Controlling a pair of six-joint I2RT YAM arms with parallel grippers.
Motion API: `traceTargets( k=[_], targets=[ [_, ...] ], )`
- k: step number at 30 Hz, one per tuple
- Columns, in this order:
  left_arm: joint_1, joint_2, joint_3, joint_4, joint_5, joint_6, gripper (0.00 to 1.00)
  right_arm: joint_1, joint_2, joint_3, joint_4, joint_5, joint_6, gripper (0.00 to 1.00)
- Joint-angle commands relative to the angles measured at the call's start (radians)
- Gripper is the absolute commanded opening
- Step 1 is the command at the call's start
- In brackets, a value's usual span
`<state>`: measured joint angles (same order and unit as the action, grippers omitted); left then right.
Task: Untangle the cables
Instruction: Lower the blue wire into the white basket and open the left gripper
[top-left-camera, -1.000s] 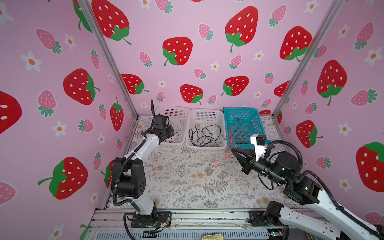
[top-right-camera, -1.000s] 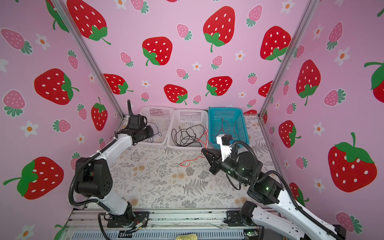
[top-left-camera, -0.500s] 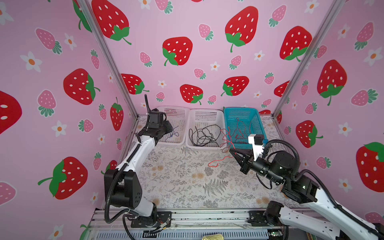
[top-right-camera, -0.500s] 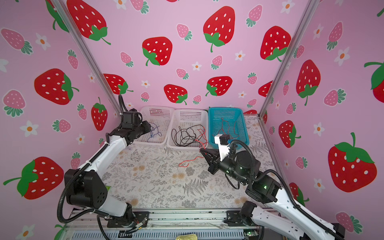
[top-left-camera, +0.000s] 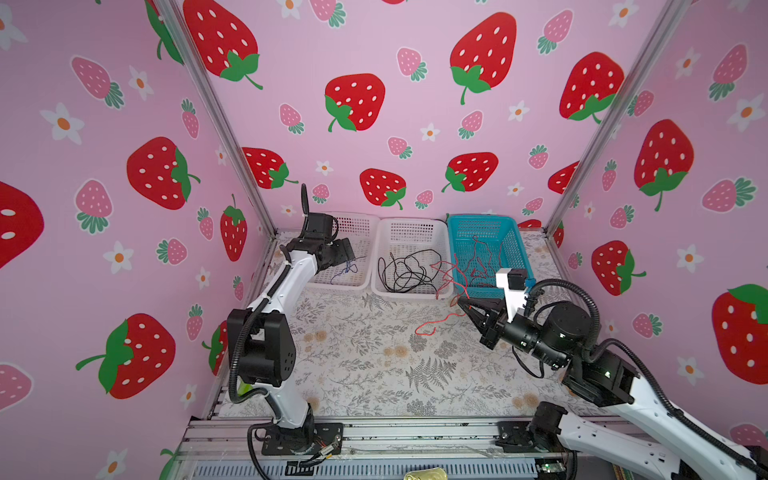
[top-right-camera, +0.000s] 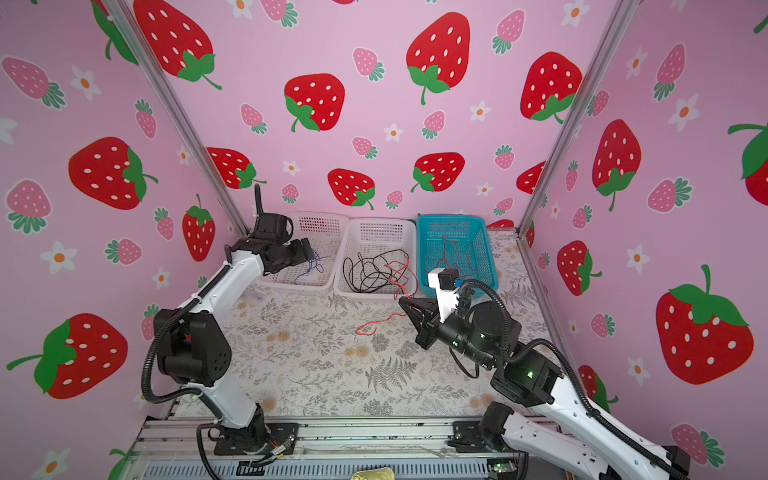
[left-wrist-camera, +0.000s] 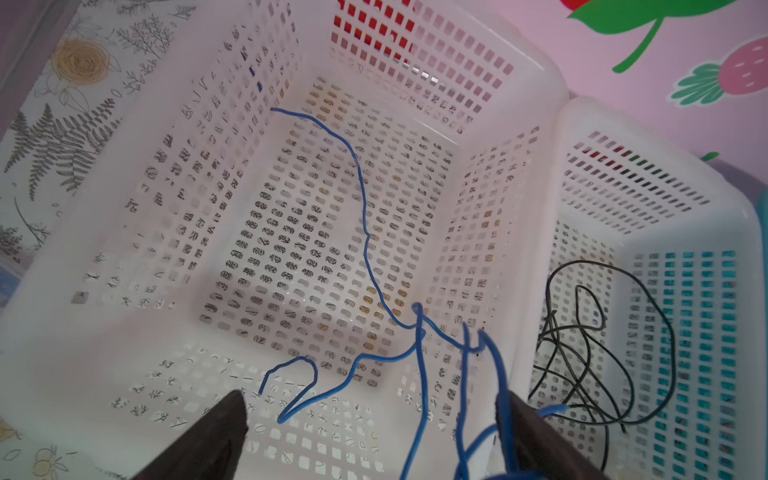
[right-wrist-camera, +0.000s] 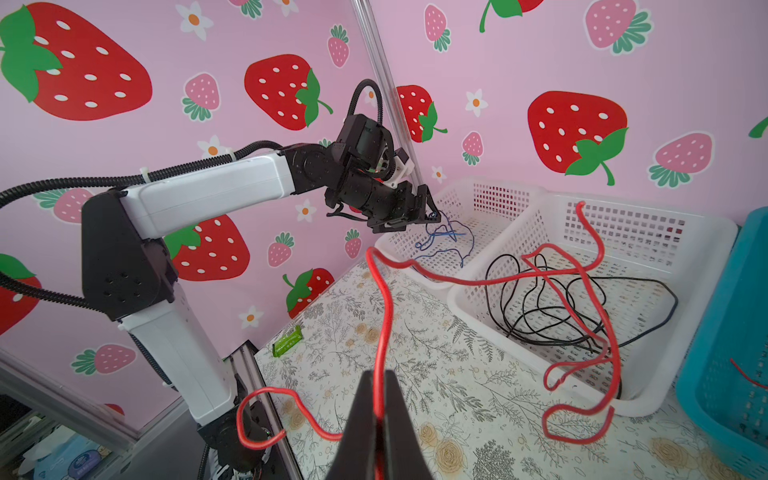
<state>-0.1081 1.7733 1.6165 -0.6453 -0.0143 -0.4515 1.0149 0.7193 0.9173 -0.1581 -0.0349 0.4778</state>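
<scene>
My left gripper should drop the strands into the white basket (top-left-camera: 357, 246) below before I reach for the red cable, because blue cable strands (left-wrist-camera: 464, 384) are hanging on its finger.
My left gripper (left-wrist-camera: 374, 415) stands open over the left white basket (top-left-camera: 361, 282). The blue cable (left-wrist-camera: 365, 232) lies loose in that basket, and some strands lean on one finger (left-wrist-camera: 523, 432). In both top views this gripper (top-left-camera: 347, 253) (top-right-camera: 307, 249) hovers over the basket's left half, with its fingers near the middle, above the blue cable (top-left-camera: 347, 270) (top-right-camera: 309, 270). My right gripper (right-wrist-camera: 379, 386) (top-left-camera: 463, 303) (top-right-camera: 405, 303) is shut on a red cable (right-wrist-camera: 386, 307) (top-left-camera: 444, 320). It hangs in the air from the gripper, one end over the table and the rest by the middle white basket (top-left-camera: 440, 291). Tangled black cables (top-left-camera: 405, 272) (right-wrist-camera: 552, 307) lie in there.
A teal basket (top-left-camera: 511, 249) at the back right holds more red cable (top-left-camera: 478, 257). A small green packet (right-wrist-camera: 287, 340) lies near the table's left edge. Pink walls close in three sides. A metal rail (top-left-camera: 415, 432) runs along the front.
My left gripper has opened over the left white basket and the blue cable now lies loose there. My right gripper stays shut on the red cable and has hardly shifted.
</scene>
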Motion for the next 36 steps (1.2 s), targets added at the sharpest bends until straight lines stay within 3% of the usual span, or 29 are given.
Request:
traceTargets(
  k=[1, 4, 7, 10, 13, 14, 16, 17, 23, 28, 36],
  targets=[
    [0.017, 0.011, 0.08, -0.147, 0.03, -0.049, 0.99, 0.005, 0.007, -0.003, 0.025, -0.023, 0.01, 0.0],
    [0.054, 0.047, 0.093, -0.186, 0.185, -0.103, 0.99, 0.007, 0.009, -0.008, 0.036, -0.026, 0.011, 0.0],
    [0.032, 0.08, 0.153, -0.278, 0.081, -0.064, 0.99, 0.008, 0.011, -0.01, 0.037, -0.028, 0.011, 0.0],
    [0.033, 0.06, 0.115, -0.249, 0.062, -0.083, 0.95, 0.008, 0.015, -0.014, 0.043, -0.03, 0.015, 0.0],
    [0.044, 0.056, 0.059, -0.185, 0.216, -0.149, 0.91, 0.01, 0.035, -0.032, 0.093, -0.07, 0.024, 0.0],
    [0.048, 0.066, 0.059, -0.179, 0.246, -0.162, 0.88, 0.011, 0.05, -0.033, 0.111, -0.089, 0.028, 0.0],
    [0.059, 0.083, 0.062, -0.178, 0.247, -0.162, 0.61, 0.016, 0.078, -0.025, 0.134, -0.122, 0.026, 0.0],
    [0.06, 0.086, 0.067, -0.183, 0.243, -0.157, 0.6, 0.021, 0.089, -0.024, 0.148, -0.133, 0.025, 0.0],
    [0.088, 0.076, 0.011, -0.193, 0.167, -0.202, 0.64, 0.045, 0.145, -0.035, 0.186, -0.146, 0.03, 0.0],
    [0.032, 0.138, 0.092, -0.321, -0.007, -0.162, 0.74, 0.061, 0.157, -0.04, 0.198, -0.131, 0.021, 0.0],
    [0.01, 0.245, 0.206, -0.402, -0.067, -0.161, 0.81, 0.074, 0.173, -0.035, 0.2, -0.127, 0.021, 0.0]
  ],
)
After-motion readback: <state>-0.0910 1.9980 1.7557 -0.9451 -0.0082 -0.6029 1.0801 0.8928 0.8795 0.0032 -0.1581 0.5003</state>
